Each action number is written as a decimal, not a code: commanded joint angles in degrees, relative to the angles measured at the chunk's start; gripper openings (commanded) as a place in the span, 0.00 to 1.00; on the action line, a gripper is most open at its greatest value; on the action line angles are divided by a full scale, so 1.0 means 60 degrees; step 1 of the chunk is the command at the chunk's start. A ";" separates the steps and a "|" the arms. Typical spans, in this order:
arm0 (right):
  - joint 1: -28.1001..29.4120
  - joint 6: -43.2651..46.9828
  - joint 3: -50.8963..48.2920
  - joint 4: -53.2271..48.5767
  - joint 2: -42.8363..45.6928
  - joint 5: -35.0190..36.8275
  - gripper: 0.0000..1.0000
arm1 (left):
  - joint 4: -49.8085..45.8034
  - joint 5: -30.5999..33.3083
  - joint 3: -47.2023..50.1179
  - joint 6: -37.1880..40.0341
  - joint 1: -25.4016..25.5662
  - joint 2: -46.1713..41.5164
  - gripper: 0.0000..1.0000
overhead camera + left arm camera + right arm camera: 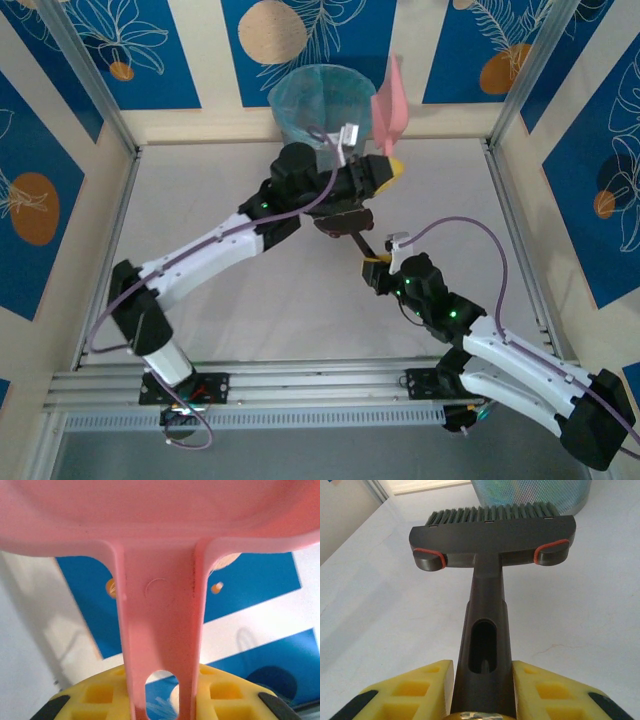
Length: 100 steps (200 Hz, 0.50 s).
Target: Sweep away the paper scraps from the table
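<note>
My left gripper should keep going down to the table's open middle (pixel 297 262) and let go of the dustpan there, as the pink dustpan (pixel 391 102) is empty and the table is clear of scraps.
My left gripper (pixel 385 172) (pixel 160 700) is shut on the handle of a pink dustpan (pixel 390 105) (pixel 160 620). It holds the pan raised and tipped up beside the rim of a teal bin (pixel 318 98) at the back. My right gripper (pixel 376 262) (pixel 482 695) is shut on the handle of a dark brush (pixel 490 535), whose head (pixel 340 222) lies under the left wrist. In the right wrist view its bristles point toward the bin (pixel 530 492). The paper scraps are out of view. The white table (pixel 200 190) (pixel 380 630) shows bare around the arms.
Metal rails (pixel 300 385) run along the near edge by the arm bases. Blue patterned walls and an aluminium frame post (pixel 90 85) close in the back and sides. The left arm's forearm (pixel 215 245) crosses the table's left half.
</note>
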<state>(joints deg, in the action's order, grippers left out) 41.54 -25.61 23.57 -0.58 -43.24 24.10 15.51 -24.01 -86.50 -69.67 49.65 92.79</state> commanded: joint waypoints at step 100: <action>-0.0397 -0.0829 -0.0237 0.0301 0.0240 0.0290 0.00 | -0.5465 0.3171 0.6931 0.4895 0.0895 -0.6193 0.00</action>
<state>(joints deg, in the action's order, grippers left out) 39.59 -29.04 22.68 -1.37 -42.41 24.69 -7.81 -10.39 -50.85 -43.70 54.68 58.37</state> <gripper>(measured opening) 0.327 0.255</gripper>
